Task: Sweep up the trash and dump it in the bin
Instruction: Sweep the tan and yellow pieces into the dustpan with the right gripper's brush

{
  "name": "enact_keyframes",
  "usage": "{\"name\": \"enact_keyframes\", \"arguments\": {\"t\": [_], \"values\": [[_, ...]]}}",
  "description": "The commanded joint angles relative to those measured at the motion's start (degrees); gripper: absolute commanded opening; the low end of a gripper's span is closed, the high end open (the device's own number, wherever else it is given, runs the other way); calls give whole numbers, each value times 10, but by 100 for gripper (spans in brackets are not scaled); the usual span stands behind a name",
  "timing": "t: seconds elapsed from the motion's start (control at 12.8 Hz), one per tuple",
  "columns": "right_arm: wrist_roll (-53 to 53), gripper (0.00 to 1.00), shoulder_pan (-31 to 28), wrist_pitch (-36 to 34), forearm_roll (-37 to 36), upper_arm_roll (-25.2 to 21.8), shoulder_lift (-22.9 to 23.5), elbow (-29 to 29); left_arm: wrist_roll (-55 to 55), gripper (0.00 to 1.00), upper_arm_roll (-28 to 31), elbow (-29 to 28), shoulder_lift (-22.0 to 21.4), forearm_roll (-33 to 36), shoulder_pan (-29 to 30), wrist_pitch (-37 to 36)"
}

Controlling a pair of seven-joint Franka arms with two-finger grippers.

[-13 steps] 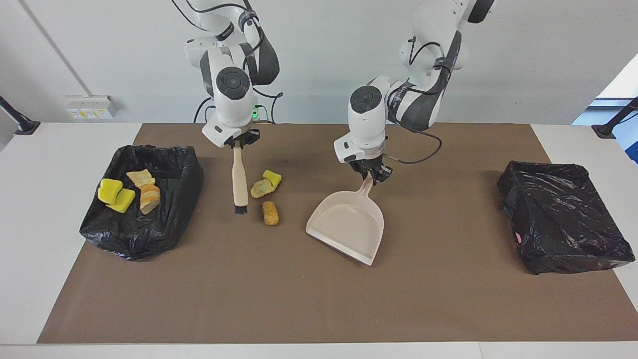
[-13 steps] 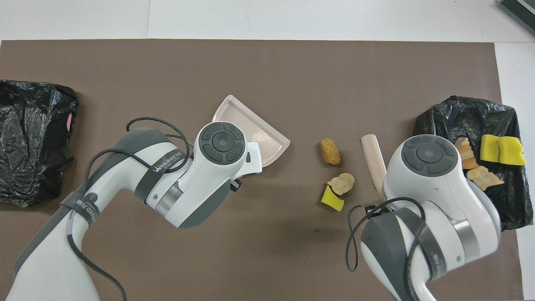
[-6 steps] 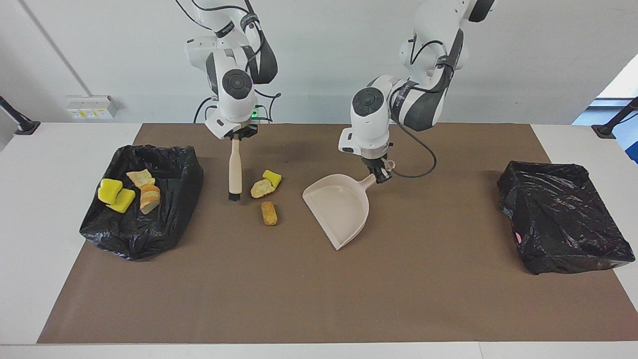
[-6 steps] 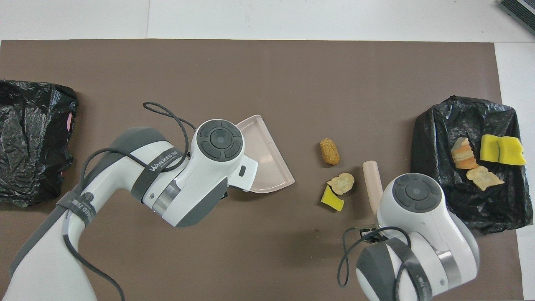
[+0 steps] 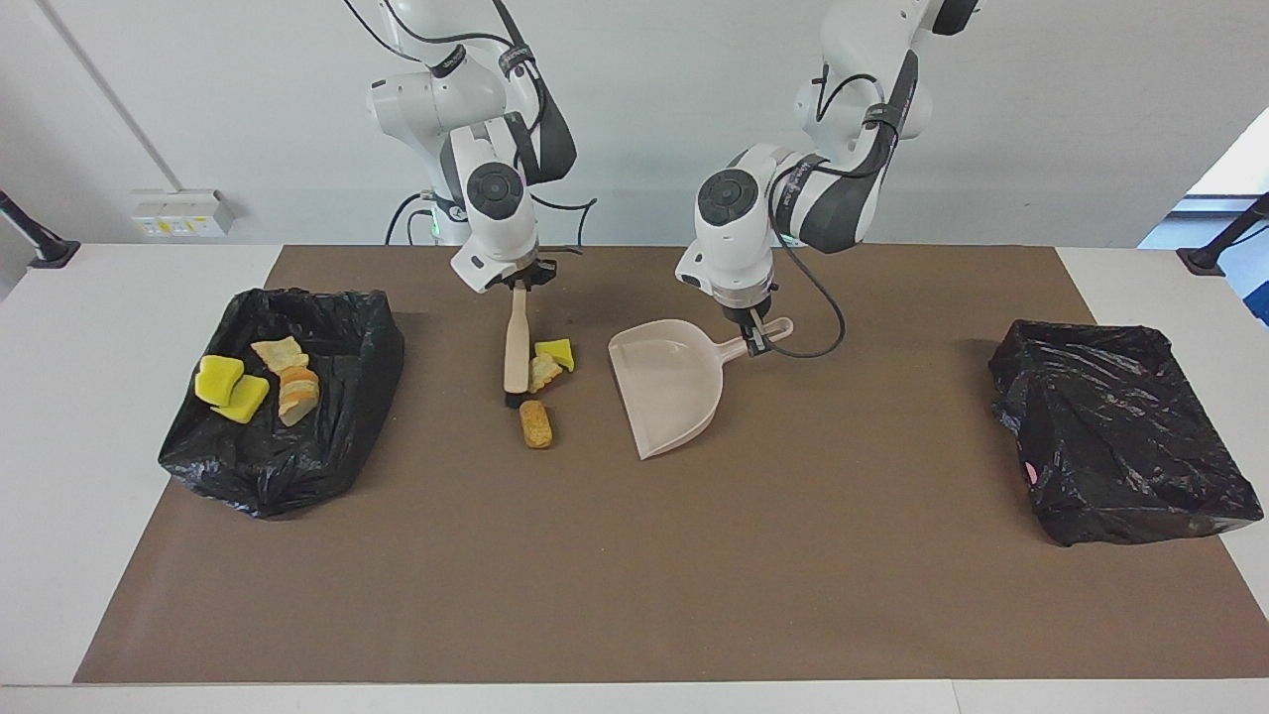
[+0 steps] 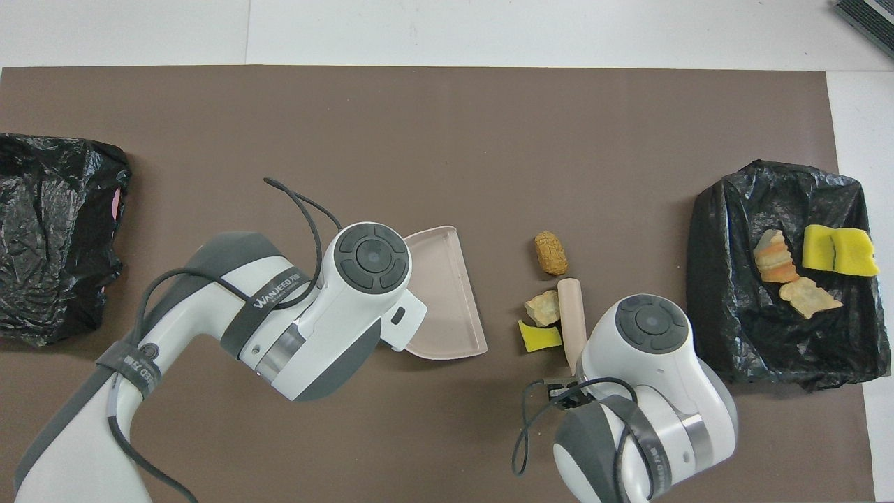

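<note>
Next, I draw the dustpan closer to me with my left gripper as the brush sweeps, because the yellow chunk (image 6: 540, 337) lines up with the near corner of the dustpan's opening (image 6: 446, 293).
My right gripper (image 5: 518, 285) is shut on the top of the beige hand brush (image 5: 516, 342), which stands bristles-down on the mat. The brush (image 6: 573, 314) touches a tan scrap of trash (image 5: 543, 371) with a yellow chunk (image 5: 557, 351) beside it. A brown lump (image 5: 536, 424) lies just farther from the robots. My left gripper (image 5: 753, 327) is shut on the handle of the beige dustpan (image 5: 674, 397), whose open mouth faces the scraps. The black-lined bin (image 5: 317, 456) at the right arm's end holds several scraps (image 5: 230, 387). In the overhead view the wrists hide both grippers.
A second black bag (image 5: 1120, 436) lies closed at the left arm's end of the table. A brown mat (image 5: 634, 575) covers most of the white table.
The right gripper carried the brush toward the dustpan, up against the tan and yellow scraps, nudging them. The left gripper swung the dustpan so its mouth turned toward the scraps.
</note>
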Motion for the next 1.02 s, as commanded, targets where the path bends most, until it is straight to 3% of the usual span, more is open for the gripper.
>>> {"name": "enact_keyframes", "arguments": {"t": [0.0, 0.23, 0.39, 0.7, 0.94], "values": [[9, 0, 45, 22, 53, 3, 54, 29, 16, 0, -25, -85, -65, 6, -6, 25], [9, 0, 89, 35, 152, 3, 67, 62, 14, 0, -33, -119, -97, 6, -18, 32], [11, 0, 107, 30, 177, 3, 81, 96, 9, 0, -33, -133, -112, 6, -32, 30], [-9, 0, 93, -39, 167, -4, 47, 133, -1, 0, -32, -133, -107, 4, -19, 39], [-76, 0, 21, -134, 109, -5, -8, 166, -11, 0, -31, -133, -97, 0, 8, 57]]}}
